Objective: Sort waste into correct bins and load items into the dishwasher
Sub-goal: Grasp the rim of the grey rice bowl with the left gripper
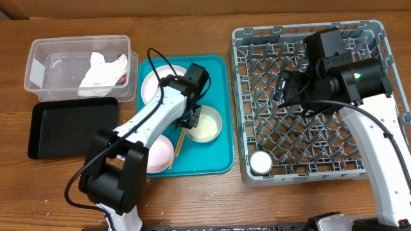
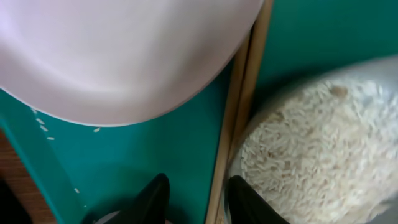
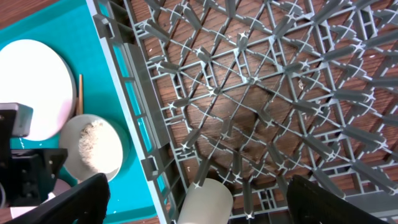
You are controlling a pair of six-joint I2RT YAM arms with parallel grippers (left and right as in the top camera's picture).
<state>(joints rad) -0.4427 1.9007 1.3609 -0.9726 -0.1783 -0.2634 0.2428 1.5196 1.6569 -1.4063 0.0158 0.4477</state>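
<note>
The chopsticks lie against the bowl's side (image 2: 234, 149) under my left gripper, so I should take the bowl's rim (image 1: 221, 118) on the side facing the dish rack.
My left gripper (image 2: 196, 183) (image 1: 191, 119) hangs low over the teal tray (image 1: 221, 151), open. The two chopsticks (image 2: 239, 106) (image 1: 180, 142) run between its fingers, close against the right one and clear of the left. A white bowl of rice grains (image 2: 311, 149) (image 1: 207, 124) lies just right of them. The pink plate (image 2: 124, 56) (image 1: 158, 154) lies to their left. A white plate (image 1: 160, 80) sits at the tray's back. My right gripper (image 3: 198, 186) (image 1: 282, 86) hovers wide open above the grey dish rack (image 1: 238, 96), where a small white cup (image 3: 205, 202) (image 1: 261, 162) stands.
At the far left, the clear tub (image 1: 38, 64) holds a crumpled white napkin (image 1: 96, 70) and a red wrapper (image 1: 121, 61). The shallow black tray (image 1: 70, 128) lies in front of it. A few loose grains (image 2: 40, 121) dot the teal tray by its edge.
</note>
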